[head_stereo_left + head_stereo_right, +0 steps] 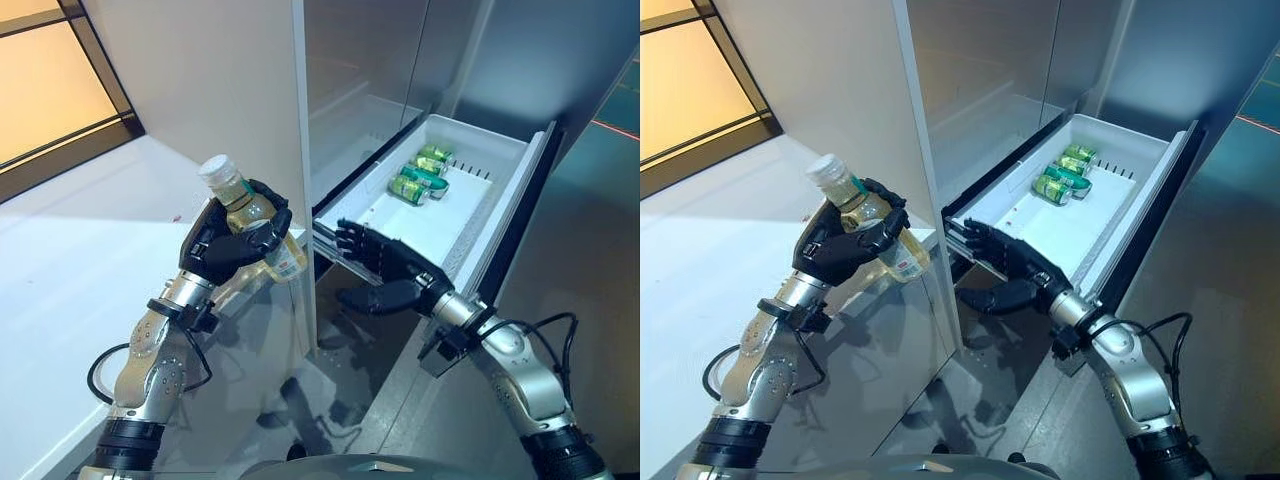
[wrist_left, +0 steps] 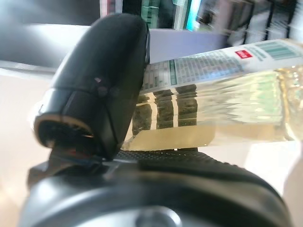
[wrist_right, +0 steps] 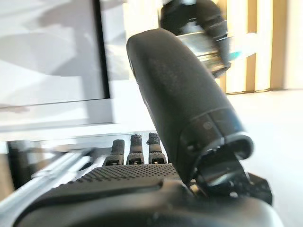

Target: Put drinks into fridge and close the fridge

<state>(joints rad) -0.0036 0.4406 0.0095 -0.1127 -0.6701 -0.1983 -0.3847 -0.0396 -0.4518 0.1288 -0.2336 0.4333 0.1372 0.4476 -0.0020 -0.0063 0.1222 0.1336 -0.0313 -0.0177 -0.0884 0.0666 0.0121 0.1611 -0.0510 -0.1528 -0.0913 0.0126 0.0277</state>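
My gripper has the bottle (image 1: 262,228) to lower, and the green cans lie with the drawer's bottom (image 1: 412,222) empty in front of them. The bottle will fit flat on its side there when I lower it.
My left hand (image 1: 232,250) is shut on a clear bottle (image 1: 243,205) of pale yellow drink with a white cap, held tilted in the air to the left of the fridge. In the left wrist view the bottle (image 2: 227,99) lies across the hand's thumb (image 2: 102,90). The fridge's white drawer (image 1: 455,235) is pulled out, with green cans (image 1: 420,175) lying toward its back. My right hand (image 1: 385,262) is open, fingers straight, at the drawer's front left corner, and it also shows in the right wrist view (image 3: 137,177).
The fridge's tall grey side panel (image 1: 250,80) stands between the bottle and the drawer. The fridge doors above the drawer are shut. A white countertop lies to the left.
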